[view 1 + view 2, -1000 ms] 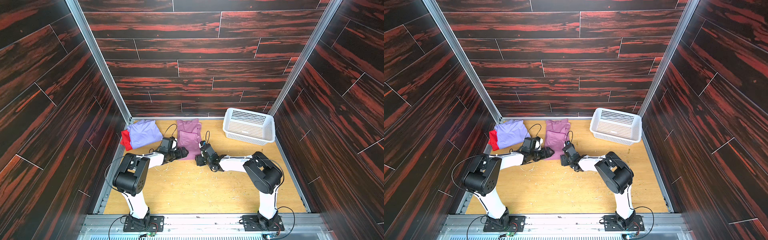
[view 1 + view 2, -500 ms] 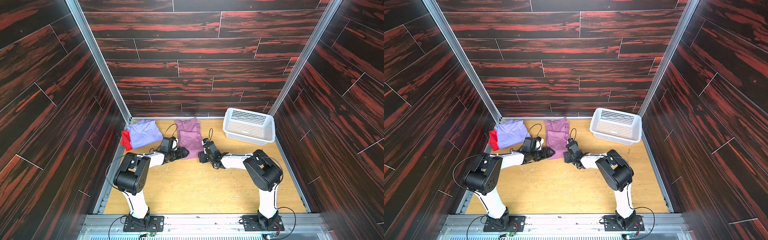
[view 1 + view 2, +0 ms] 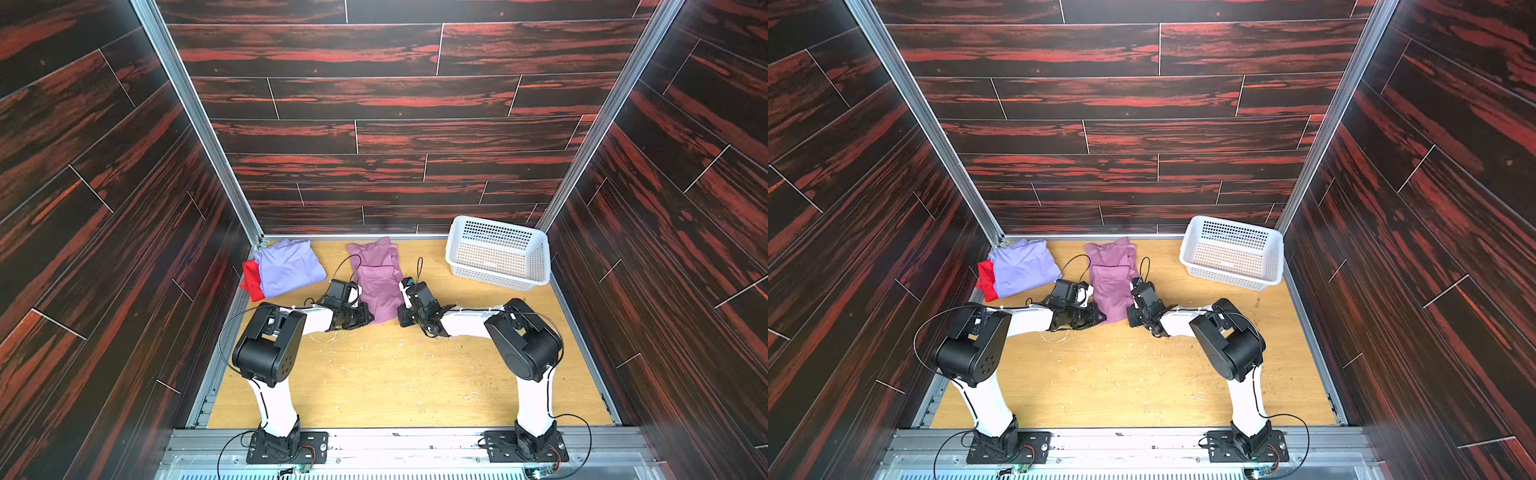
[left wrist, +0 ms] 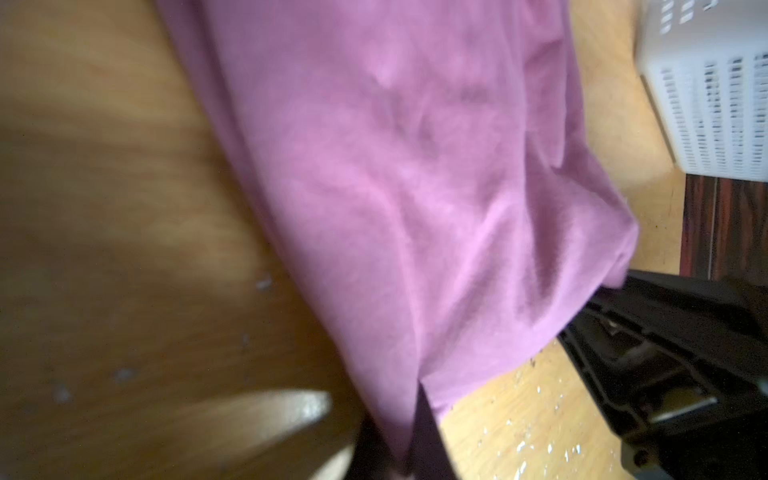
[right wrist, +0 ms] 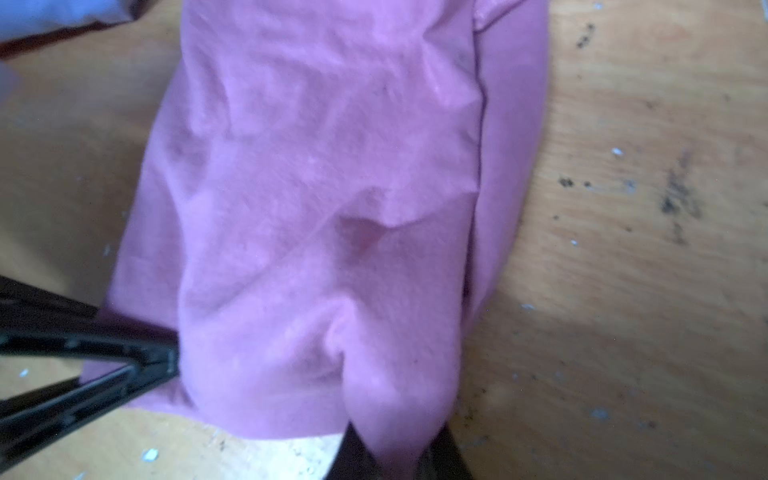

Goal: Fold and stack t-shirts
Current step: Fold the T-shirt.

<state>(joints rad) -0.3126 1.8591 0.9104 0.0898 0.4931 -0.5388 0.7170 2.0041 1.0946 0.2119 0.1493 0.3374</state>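
Observation:
The pink-mauve t-shirt's far end (image 3: 372, 249) lies close to the back wall, so my right gripper and my left gripper should drag it toward the open floor (image 3: 402, 350) before folding.
A pink-mauve t-shirt (image 3: 376, 278) (image 3: 1111, 282) lies folded into a long strip at the middle back of the wooden floor. My left gripper (image 3: 368, 318) (image 4: 395, 453) is shut on the strip's near left corner, with cloth pinched between the jaws. At the near right corner, my right gripper (image 3: 402, 311) (image 5: 395, 457) is shut on the cloth in the same way. The pink-mauve t-shirt (image 4: 395, 187) (image 5: 332, 166) fills both wrist views. A folded lavender t-shirt (image 3: 289, 268) (image 3: 1023, 268) lies on a red t-shirt (image 3: 251, 284) (image 3: 986, 284) at the back left.
A white perforated basket (image 3: 496, 253) (image 3: 1231, 253) stands at the back right, close to the wall. Dark panelled walls enclose the floor on three sides. Small bits of debris are scattered over the boards in front of the arms.
Both grippers have gone from open to shut on the near corners of the pink-mauve t-shirt. The arms have barely shifted.

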